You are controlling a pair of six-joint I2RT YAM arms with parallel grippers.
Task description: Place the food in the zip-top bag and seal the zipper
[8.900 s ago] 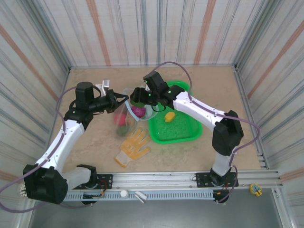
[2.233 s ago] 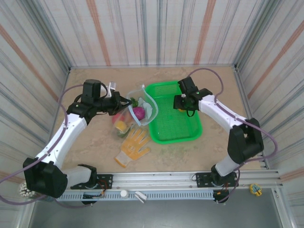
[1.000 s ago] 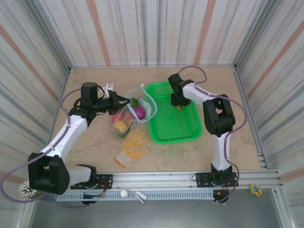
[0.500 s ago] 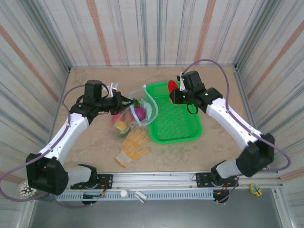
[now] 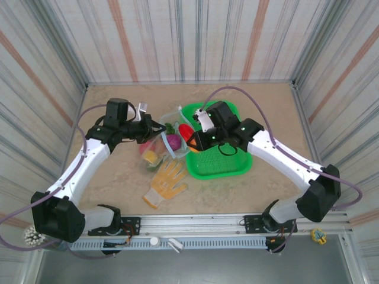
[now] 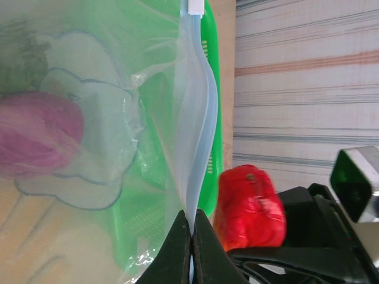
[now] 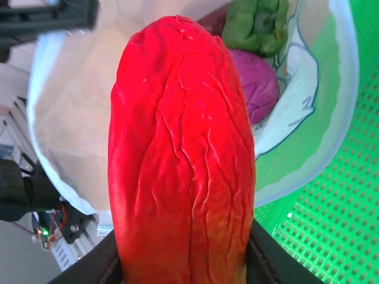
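The red pepper's loose end (image 5: 184, 127) points into the bag's wide opening, so my right gripper keeps going inside and lets go of the pepper next to the purple toy (image 5: 173, 142).
The clear zip-top bag (image 5: 172, 137) lies on the table with its mouth held open beside the green basket. My left gripper (image 5: 155, 126) is shut on its pale blue zipper strip (image 6: 195, 148), pinching the rim. Inside the bag lie a purple toy (image 7: 260, 83), a green one (image 7: 254, 23), and yellow and red pieces (image 5: 151, 155). My right gripper (image 5: 190, 134) is shut on a wrinkled red toy pepper (image 7: 183, 160), hanging right at the bag's open mouth. The same red pepper (image 6: 249, 207) shows beside the strip in the left wrist view.
The bright green mesh basket (image 5: 228, 163) sits right of the bag, its floor bare. A yellow-orange work glove (image 5: 166, 182) lies on the table in front of the bag. Striped walls enclose the table on three sides.
My right gripper has carried the red pepper left from over the basket's far edge to the bag's open mouth. The left gripper keeps its hold on the zipper strip.
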